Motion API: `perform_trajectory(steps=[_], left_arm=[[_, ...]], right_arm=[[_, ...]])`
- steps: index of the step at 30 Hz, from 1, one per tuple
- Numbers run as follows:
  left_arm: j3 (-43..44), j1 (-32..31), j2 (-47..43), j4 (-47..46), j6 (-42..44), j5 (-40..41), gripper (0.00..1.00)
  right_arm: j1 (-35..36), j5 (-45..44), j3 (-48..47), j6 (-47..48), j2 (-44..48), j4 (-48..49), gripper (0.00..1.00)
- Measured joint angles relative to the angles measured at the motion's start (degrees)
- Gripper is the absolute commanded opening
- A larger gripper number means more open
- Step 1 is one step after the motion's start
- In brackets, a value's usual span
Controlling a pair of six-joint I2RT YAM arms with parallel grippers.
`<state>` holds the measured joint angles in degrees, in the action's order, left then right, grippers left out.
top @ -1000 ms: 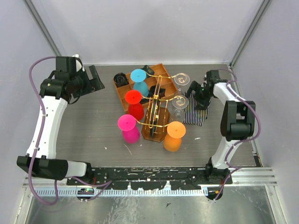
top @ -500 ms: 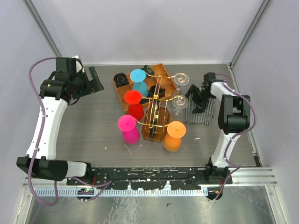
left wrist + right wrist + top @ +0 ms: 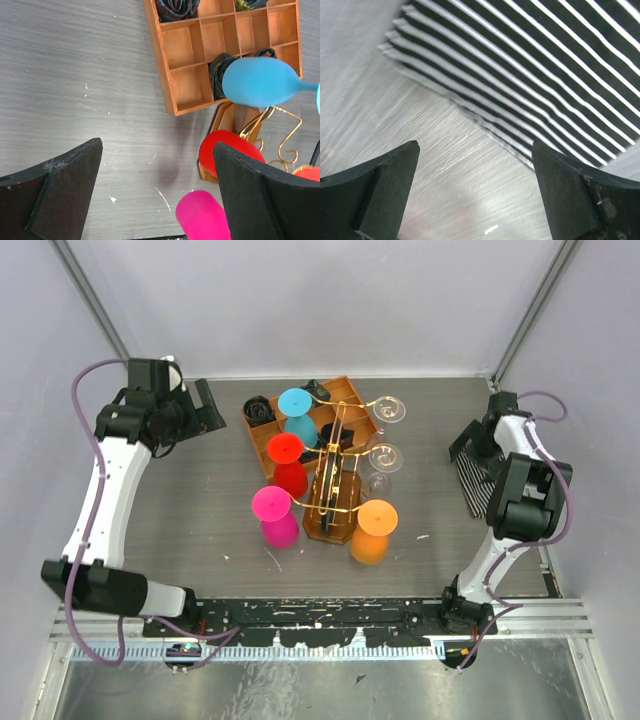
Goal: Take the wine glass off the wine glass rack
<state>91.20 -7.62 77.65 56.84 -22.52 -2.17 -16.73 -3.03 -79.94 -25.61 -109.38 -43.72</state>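
The wooden tray extends beneath the blue glass (image 3: 300, 428) on the rack, so my right gripper should move up off the striped cloth and my left gripper should first pull the tray (image 3: 261, 443) clear.
The wine glass rack (image 3: 336, 465) is a gold wire stand on an oval wooden base in the middle of the table. Upside-down glasses hang on it: blue (image 3: 297, 405), red (image 3: 286, 450), pink (image 3: 270, 506), orange (image 3: 377, 520) and two clear ones (image 3: 389, 410) (image 3: 383, 458). My left gripper (image 3: 208, 408) is open and empty at the far left, apart from the rack. Its wrist view shows the blue glass (image 3: 260, 82), red glass (image 3: 230, 152), pink glass (image 3: 202, 215) and gold wire (image 3: 282, 145) beyond the open gripper (image 3: 155, 200). My right gripper (image 3: 468, 443) is open and empty at the far right.
A flat wooden compartment tray (image 3: 262, 440) holding dark items lies behind the rack; it also shows in the left wrist view (image 3: 215, 45). A black-and-white striped cloth (image 3: 480, 478) lies by the right wall, just ahead of the open right gripper (image 3: 475, 195) in its wrist view (image 3: 545, 70).
The right arm has swung from beside the clear glasses out to the right wall. The striped cloth has moved right with it. The left arm has barely shifted.
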Motion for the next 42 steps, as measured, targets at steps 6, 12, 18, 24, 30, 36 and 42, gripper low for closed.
perform_trajectory(steps=[6,12,18,24,30,36,42], left_arm=[[7.45,-0.04,14.03,-5.29,-0.07,-2.05,0.99],[27.56,-0.37,36.63,-6.34,-0.17,-4.33,1.00],[44.63,-1.01,54.51,2.75,-0.52,-3.26,0.96],[46.45,-2.12,62.31,8.74,-0.68,-0.26,0.93],[48.06,-3.87,65.96,12.90,0.00,4.76,0.99],[50.25,-3.63,70.29,18.14,0.07,10.16,0.99],[34.71,4.52,62.55,13.42,-4.83,7.85,0.99]], right_arm=[[5.09,-1.14,-8.85,1.09,11.65,-3.56,1.00],[9.99,0.39,-11.30,1.88,25.79,-5.38,1.00],[10.54,1.53,-10.91,2.89,32.06,-8.50,1.00],[10.49,2.84,-9.09,2.97,32.26,-10.08,1.00],[10.49,2.93,-9.07,2.97,32.37,-10.73,1.00],[10.49,3.19,-9.07,2.97,32.63,-10.75,1.00],[10.51,3.85,-7.91,2.99,33.05,-10.19,1.00]])
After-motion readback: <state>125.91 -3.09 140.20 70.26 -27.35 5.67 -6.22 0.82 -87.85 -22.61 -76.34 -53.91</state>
